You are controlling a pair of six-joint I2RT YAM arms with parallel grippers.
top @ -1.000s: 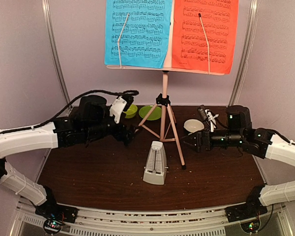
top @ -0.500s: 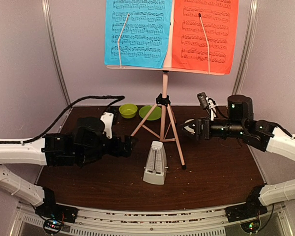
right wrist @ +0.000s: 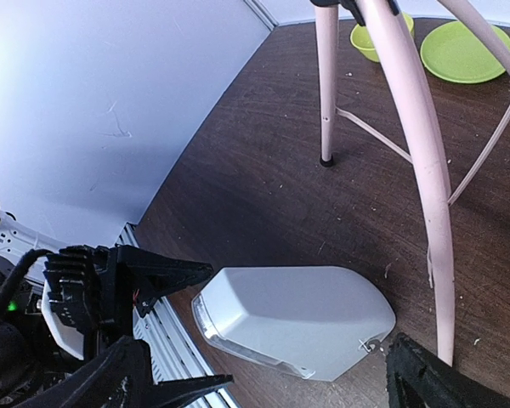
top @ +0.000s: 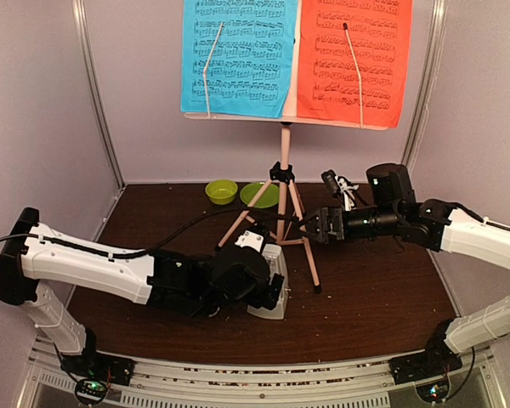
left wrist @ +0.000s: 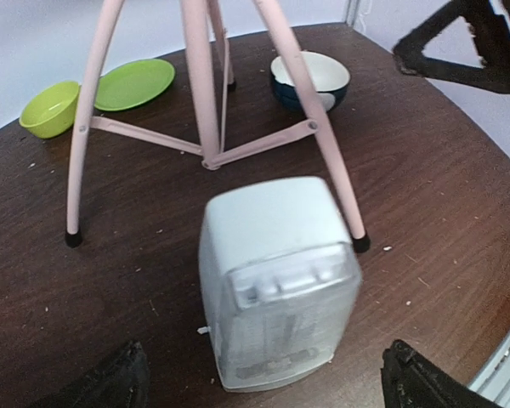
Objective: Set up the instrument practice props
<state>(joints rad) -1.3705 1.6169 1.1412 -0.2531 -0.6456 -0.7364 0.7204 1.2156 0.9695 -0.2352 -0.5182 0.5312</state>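
Next, I turn the metronome (left wrist: pixel 280 268) square with my left gripper and hold its sides (left wrist: pixel 212 314) before my right gripper reaches its top, because it stands crooked to my left gripper's fingers.
The pale pink music stand (top: pixel 284 151) stands at the table's middle on its tripod legs (left wrist: pixel 206 93). A blue sheet (top: pixel 238 55) and a red sheet (top: pixel 353 59) rest side by side on its desk. The cream metronome (left wrist: pixel 276 280) with its clear cover stands upright in front of the legs. My left gripper (left wrist: pixel 265 353) is open, low at the metronome's near side, one fingertip (left wrist: pixel 119 378) on either flank, not touching. My right gripper (top: pixel 309 228) is open in the air by the stand's right leg, looking down on the metronome (right wrist: pixel 297 319).
A green bowl (top: pixel 221 190) and a green plate (top: pixel 257 194) lie behind the stand at the back. A white-and-dark bowl (left wrist: pixel 310 78) sits behind the right leg, under my right arm. The left arm's black cable (top: pixel 195 228) crosses the table.
My left arm swung from the left side down to the near side of the metronome. My right arm moved left toward the stand's leg and now covers the white-and-dark bowl from above.
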